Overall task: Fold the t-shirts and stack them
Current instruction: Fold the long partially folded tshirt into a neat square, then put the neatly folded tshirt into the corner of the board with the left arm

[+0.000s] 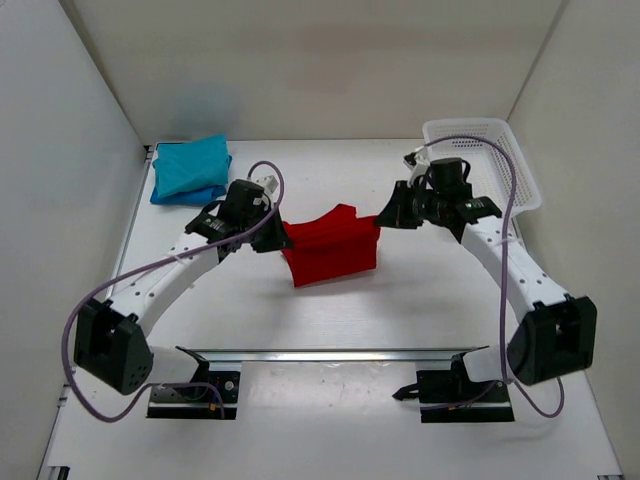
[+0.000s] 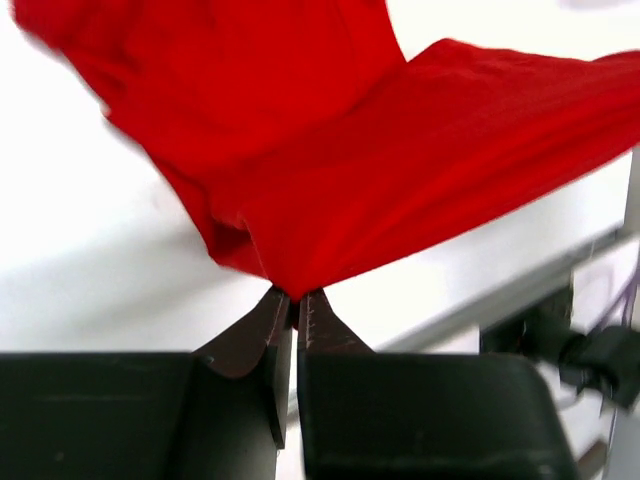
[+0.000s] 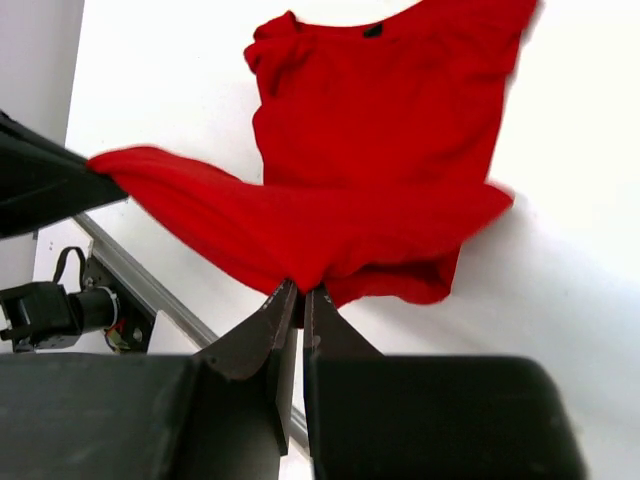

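Observation:
The teal t-shirt point(image 1: 192, 168) is far from the robot's right gripper, so once the red t-shirt's fold is flat, the left gripper next grasps the red t-shirt's side edge point(image 1: 290, 264) and stacks the red t-shirt.
A bright red t-shirt point(image 1: 328, 248) hangs stretched between my two grippers above the middle of the table, its lower part draping onto the surface. My left gripper point(image 1: 281, 236) is shut on the shirt's left edge; in the left wrist view the red t-shirt point(image 2: 400, 160) fans out from the pinched tips of that gripper point(image 2: 296, 296). My right gripper point(image 1: 381, 219) is shut on the right edge; the right wrist view shows the red t-shirt point(image 3: 380, 130) spreading away from that gripper point(image 3: 298, 290). A folded teal t-shirt point(image 1: 190, 170) lies at the back left.
A white mesh basket point(image 1: 490, 160) stands at the back right, behind the right arm. A metal rail point(image 1: 340, 355) crosses the table's near side between the arm bases. White walls close in the left, back and right.

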`<state>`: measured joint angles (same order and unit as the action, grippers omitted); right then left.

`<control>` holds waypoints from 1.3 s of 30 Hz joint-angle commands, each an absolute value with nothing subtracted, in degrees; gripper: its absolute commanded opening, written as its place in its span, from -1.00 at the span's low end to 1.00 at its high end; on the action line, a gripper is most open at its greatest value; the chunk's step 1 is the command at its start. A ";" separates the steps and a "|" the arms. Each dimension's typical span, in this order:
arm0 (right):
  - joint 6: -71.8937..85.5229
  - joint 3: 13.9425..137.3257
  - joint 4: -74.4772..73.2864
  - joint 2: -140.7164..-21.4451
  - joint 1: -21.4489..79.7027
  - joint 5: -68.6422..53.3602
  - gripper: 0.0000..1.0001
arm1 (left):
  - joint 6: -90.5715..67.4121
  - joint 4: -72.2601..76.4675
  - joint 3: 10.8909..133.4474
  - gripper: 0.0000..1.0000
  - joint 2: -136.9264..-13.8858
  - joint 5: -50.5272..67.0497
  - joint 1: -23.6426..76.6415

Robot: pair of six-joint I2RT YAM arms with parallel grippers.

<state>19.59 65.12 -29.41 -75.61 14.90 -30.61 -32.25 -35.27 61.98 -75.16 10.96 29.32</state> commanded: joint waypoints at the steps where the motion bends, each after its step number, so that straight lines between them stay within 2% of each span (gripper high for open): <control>1: 16.88 70.29 -23.47 -81.45 14.41 -32.25 -1.00 | -31.11 -32.26 63.99 -1.00 -78.03 8.96 24.62; 16: 17.39 91.13 -25.66 -106.34 14.24 -32.35 -1.00 | -30.77 -26.28 68.72 -1.00 -90.95 5.80 17.67; 19: 18.10 93.95 -26.27 -109.94 14.24 -29.90 -1.00 | -31.90 -25.23 69.70 -0.60 -95.08 6.41 16.79; 20: 18.19 94.39 -25.06 -111.60 14.06 -30.06 -1.00 | -32.43 -24.53 69.70 -0.41 -96.05 6.07 16.96; 21: 18.54 94.57 -23.57 -113.10 13.37 -30.58 -0.92 | -32.34 -23.83 70.57 -0.27 -97.89 5.72 16.88; 22: 19.85 94.83 -21.64 -115.03 12.32 -31.63 -0.70 | -32.17 -23.47 71.71 0.00 -99.39 4.32 16.35; 23: 19.78 95.70 -20.32 -116.27 11.96 -34.08 -0.54 | -32.25 -23.47 72.76 0.10 -100.10 2.31 16.26; 24: 20.65 96.93 -18.04 -118.72 11.43 -36.10 -0.35 | -31.99 -24.34 75.04 0.49 -102.11 1.76 15.65; 25: 21.35 98.07 -17.76 -121.26 10.99 -36.64 -0.36 | -31.99 -24.26 77.23 0.83 -104.13 1.41 15.47; 26: 21.79 100.35 -16.45 -122.16 10.55 -38.22 -0.27 | -32.43 -25.39 79.87 0.95 -105.72 1.67 14.77; 28: 21.62 107.72 -21.32 -125.06 9.76 -39.28 0.00 | -31.99 -27.49 82.86 0.97 -106.61 3.25 14.68; 30: 17.77 108.90 -24.59 -123.67 10.80 -37.80 0.13 | -30.07 -27.68 82.89 0.98 -105.65 0.98 16.08; 33: 16.79 99.10 -21.38 -115.86 12.04 -33.05 0.29 | -30.58 -25.93 78.24 0.97 -101.96 1.23 17.57; 35: 18.19 89.26 -17.41 -109.89 12.39 -33.05 0.31 | -31.55 -23.48 73.24 0.98 -99.41 4.74 17.23; 39: 17.41 81.04 -17.84 -104.51 12.66 -29.89 0.32 | -32.60 -24.35 67.95 0.97 -97.30 2.11 19.16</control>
<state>18.70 84.38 -20.71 -108.77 12.29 -32.73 -31.75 -24.51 71.40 -100.47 2.79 18.17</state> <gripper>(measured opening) 0.661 0.986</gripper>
